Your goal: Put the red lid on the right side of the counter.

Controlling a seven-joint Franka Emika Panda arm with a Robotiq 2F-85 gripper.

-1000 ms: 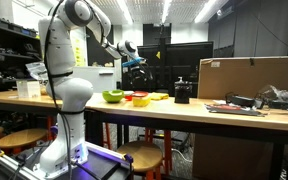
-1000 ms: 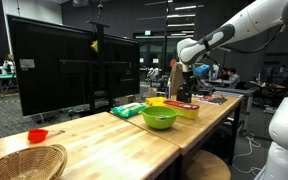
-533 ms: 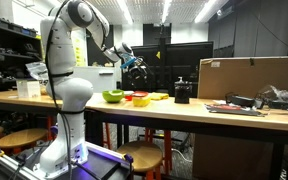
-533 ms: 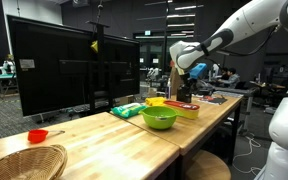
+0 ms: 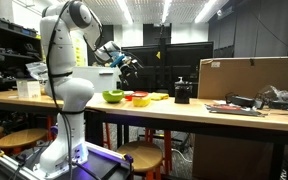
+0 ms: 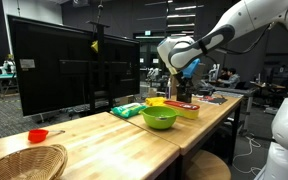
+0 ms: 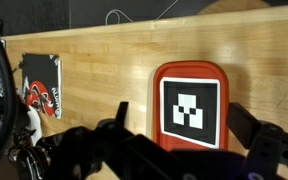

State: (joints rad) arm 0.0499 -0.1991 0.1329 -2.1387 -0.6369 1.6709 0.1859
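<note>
The red lid with the tag [image 7: 190,106] is off-centre under my gripper's open fingers. My gripper should move toward the green bowl's [image 6: 159,118] side while it goes down to the lid.
The red lid [image 6: 37,135] is a flat red piece with a black-and-white tag, near the lime-green bowl and below my gripper. It shows in the wrist view. My gripper [image 5: 122,61] hangs high above the counter, over the green bowl and red lid; it also shows in an exterior view [image 6: 185,74]. In the wrist view the gripper [image 7: 184,125] is open and empty. Its two dark fingers [image 7: 246,122] stand wide apart on either side of the red lid seen far below.
A lime-green bowl [image 6: 160,118], a flat yellow item [image 6: 156,101] and the red lid with a black-and-white tag [image 7: 189,105] sit mid-counter. A wicker basket [image 6: 24,160] is near another, small red piece. A printed packet [image 7: 41,85], a cardboard box [image 5: 249,77] and a black monitor [image 6: 49,70] also stand there.
The arm has swung the open gripper sideways above the counter, to the left in both exterior views. Nothing on the counter has moved.
</note>
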